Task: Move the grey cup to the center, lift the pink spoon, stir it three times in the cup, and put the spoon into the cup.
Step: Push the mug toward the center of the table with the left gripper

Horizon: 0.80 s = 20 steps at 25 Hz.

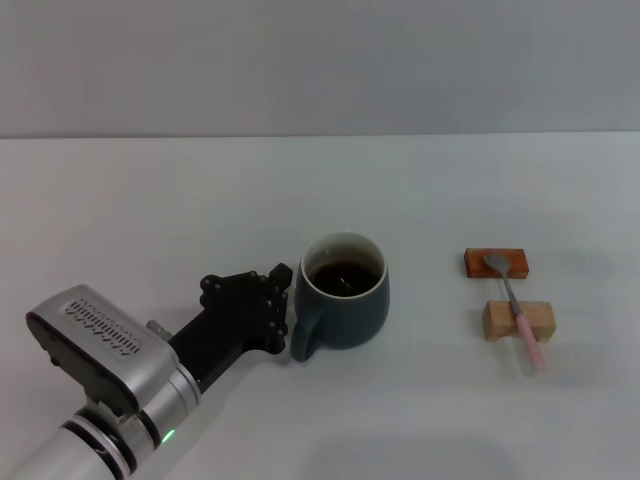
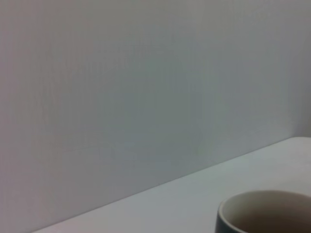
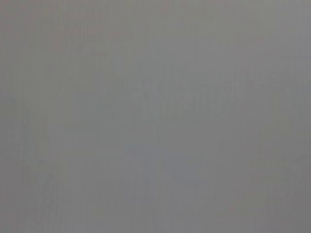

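The grey cup (image 1: 343,300) is upright at the left gripper's fingers and the table ahead is clear, so the left gripper should go on moving the cup to the center and back away from it there.
The grey cup (image 1: 345,300) stands near the middle of the white table, with dark brown liquid inside and its handle turned toward my left arm. My left gripper (image 1: 281,310) sits right beside the handle, its black fingers closed together and level with it. The cup's rim also shows at the edge of the left wrist view (image 2: 243,204). The pink spoon (image 1: 527,340) lies to the right, its metal bowl on a reddish-brown block (image 1: 480,264) and its pink handle across a pale wooden block (image 1: 497,320). My right gripper is out of view.
The table's far edge meets a plain grey wall (image 1: 320,60). The two blocks stand about a cup's width to the right of the cup. The right wrist view shows only blank grey.
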Motion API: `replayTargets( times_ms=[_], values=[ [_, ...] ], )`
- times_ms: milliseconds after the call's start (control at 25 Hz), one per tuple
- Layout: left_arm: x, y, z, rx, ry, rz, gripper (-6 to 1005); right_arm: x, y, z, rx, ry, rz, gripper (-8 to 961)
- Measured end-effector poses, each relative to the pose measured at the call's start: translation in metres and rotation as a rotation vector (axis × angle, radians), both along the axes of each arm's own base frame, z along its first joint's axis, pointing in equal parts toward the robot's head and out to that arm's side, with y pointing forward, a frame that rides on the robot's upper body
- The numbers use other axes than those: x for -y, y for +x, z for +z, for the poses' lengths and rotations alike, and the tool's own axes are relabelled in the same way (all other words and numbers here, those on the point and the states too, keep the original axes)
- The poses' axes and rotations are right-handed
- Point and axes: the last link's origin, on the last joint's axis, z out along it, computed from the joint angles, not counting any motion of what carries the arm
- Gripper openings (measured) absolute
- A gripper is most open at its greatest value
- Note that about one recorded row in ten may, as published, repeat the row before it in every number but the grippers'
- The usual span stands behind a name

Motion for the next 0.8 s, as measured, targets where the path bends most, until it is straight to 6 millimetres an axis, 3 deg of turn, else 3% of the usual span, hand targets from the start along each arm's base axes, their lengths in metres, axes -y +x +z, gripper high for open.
replayTargets(
  times_ms=[800],
  values=[
    [0.005, 0.015, -0.009, 0.011, -0.038, -0.043, 9, 0.0, -0.001, -0.001, 0.003, -0.005, 0.005, 736]
  ],
)
